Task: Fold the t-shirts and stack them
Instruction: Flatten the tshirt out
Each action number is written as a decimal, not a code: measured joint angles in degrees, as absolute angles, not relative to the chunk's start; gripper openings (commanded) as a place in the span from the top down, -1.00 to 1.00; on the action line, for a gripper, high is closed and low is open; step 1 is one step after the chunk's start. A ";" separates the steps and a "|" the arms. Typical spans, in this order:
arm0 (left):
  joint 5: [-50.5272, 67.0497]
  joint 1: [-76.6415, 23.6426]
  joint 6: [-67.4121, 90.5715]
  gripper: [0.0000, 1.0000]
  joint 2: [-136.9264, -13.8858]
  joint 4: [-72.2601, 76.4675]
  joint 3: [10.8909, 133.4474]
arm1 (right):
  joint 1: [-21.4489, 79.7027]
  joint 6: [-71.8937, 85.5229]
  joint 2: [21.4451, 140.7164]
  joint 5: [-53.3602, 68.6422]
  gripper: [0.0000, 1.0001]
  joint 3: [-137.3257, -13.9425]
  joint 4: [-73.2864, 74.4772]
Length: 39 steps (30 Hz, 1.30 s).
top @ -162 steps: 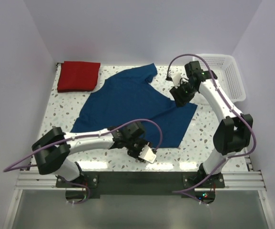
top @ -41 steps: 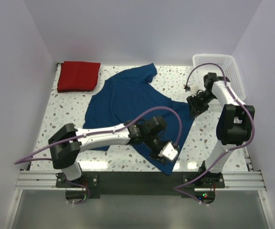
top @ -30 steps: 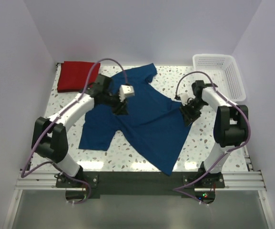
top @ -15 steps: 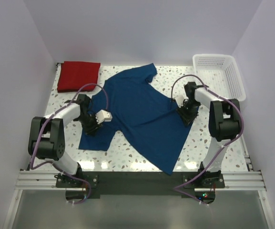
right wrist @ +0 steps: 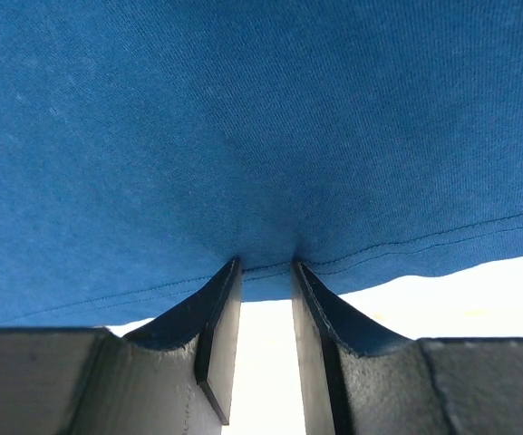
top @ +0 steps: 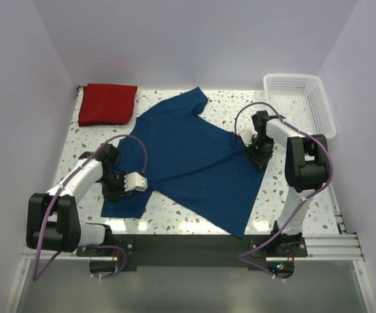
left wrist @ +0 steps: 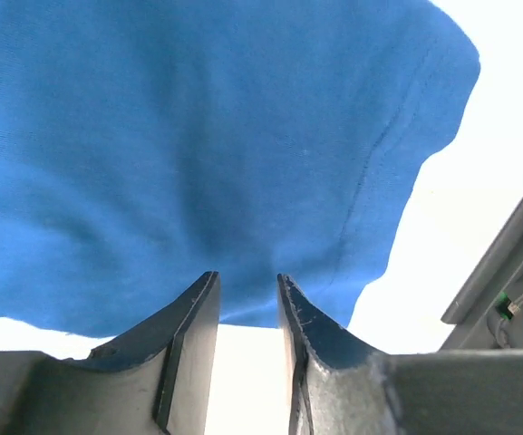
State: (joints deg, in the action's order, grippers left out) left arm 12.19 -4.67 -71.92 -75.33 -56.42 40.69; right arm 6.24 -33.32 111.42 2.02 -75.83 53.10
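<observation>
I should pull the t-shirt's stitched hem toward the far side with my right gripper before folding, because the navy blue t-shirt lies slanted toward its near hem corner.
The navy blue t-shirt lies spread flat and slanted across the middle of the table, collar toward the left side. The red t-shirt lies folded at the far left corner. My left gripper is at the shirt's near-left sleeve edge, and its jaws are part open just above the blue cloth. My right gripper is at the shirt's right edge, and its tips are pinched on the stitched hem, where the cloth puckers.
A white lattice basket stands at the far right corner. The speckled table is bare right of the shirt. A metal rail runs along the near edge, by the arm bases.
The left arm went from the near middle to the shirt's upper left, then to its near-left sleeve. The right gripper stayed at the right edge. The shirt now lies spread and has shifted slightly toward me.
</observation>
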 measured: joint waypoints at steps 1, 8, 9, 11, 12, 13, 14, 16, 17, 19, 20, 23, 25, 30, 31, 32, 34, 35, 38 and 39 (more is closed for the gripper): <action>13.34 -4.67 -72.07 0.24 -75.68 -58.06 42.94 | 6.22 -33.50 111.42 2.00 0.34 -75.92 53.12; 26.89 -4.91 -58.48 0.22 -92.71 -54.30 75.29 | 5.93 -33.89 111.26 2.46 0.32 -76.77 53.60; 28.45 -4.93 -54.96 0.21 -95.24 -51.79 79.11 | 5.87 -33.87 110.98 2.57 0.32 -76.79 53.78; 30.44 -5.26 -46.89 0.09 -100.75 -45.98 85.82 | 5.87 -33.85 110.02 2.72 0.31 -76.79 54.28; 30.96 -5.52 -43.40 -0.03 -103.37 -43.20 88.60 | 5.87 -33.80 109.19 2.81 0.31 -76.79 54.59; 31.11 -5.91 -40.45 -0.04 -106.04 -41.04 91.29 | 5.87 -33.78 108.16 2.96 0.31 -76.79 54.83; 31.14 -6.39 -38.02 -0.04 -108.38 -39.38 93.34 | 5.87 -33.69 107.02 3.16 0.31 -76.79 55.11; 30.00 -7.88 -33.32 -0.04 -113.95 -35.59 98.39 | 5.87 -33.50 105.06 3.77 0.31 -76.79 55.68; 29.23 -8.69 -31.40 -0.03 -116.62 -33.82 100.36 | 5.87 -33.34 104.12 4.05 0.31 -76.82 55.99; 27.57 -9.98 -28.23 -0.02 -120.40 -30.87 102.52 | 5.89 -33.06 103.20 4.47 0.31 -76.88 56.40; 26.44 -10.61 -26.76 0.00 -122.08 -29.47 103.00 | 5.89 -32.88 103.11 4.69 0.31 -76.90 56.36; 22.85 -11.81 -23.62 0.05 -125.91 -26.33 103.22 | 5.87 -32.42 103.77 5.04 0.32 -76.90 56.18; 20.58 -12.05 -22.41 0.09 -127.72 -25.15 103.31 | 5.89 -32.16 104.81 5.02 0.33 -76.86 55.64; 14.63 -11.92 -20.56 0.16 -130.43 -23.40 103.35 | 5.87 -31.97 110.41 3.05 0.36 -76.84 52.45; 13.58 -11.90 -20.47 0.19 -130.45 -23.20 103.18 | 5.85 -31.97 111.44 2.42 0.36 -76.84 51.88; 12.69 -11.88 -20.47 0.22 -130.45 -23.14 103.09 | 5.82 -31.83 112.60 1.26 0.37 -77.38 52.01; 10.61 -11.79 -20.45 0.26 -130.45 -22.04 102.69 | 5.78 -31.86 113.47 0.14 0.38 -78.54 51.81; 9.61 -11.75 -20.47 0.27 -130.45 -21.58 102.35 | 5.65 -31.86 114.26 -0.69 0.38 -79.55 51.92; 7.18 -11.42 -20.25 0.29 -130.45 -21.23 101.47 | 5.04 -31.92 116.90 -2.94 0.38 -83.26 52.16; 6.57 -11.29 -20.18 0.29 -130.52 -21.23 101.41 | 4.75 -31.97 117.93 -3.64 0.38 -84.88 52.31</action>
State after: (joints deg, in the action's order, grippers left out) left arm 6.57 -11.29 -20.18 -130.52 -21.23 101.41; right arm 4.75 -31.97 117.93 -3.64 -84.88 52.31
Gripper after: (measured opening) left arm 0.358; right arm 0.312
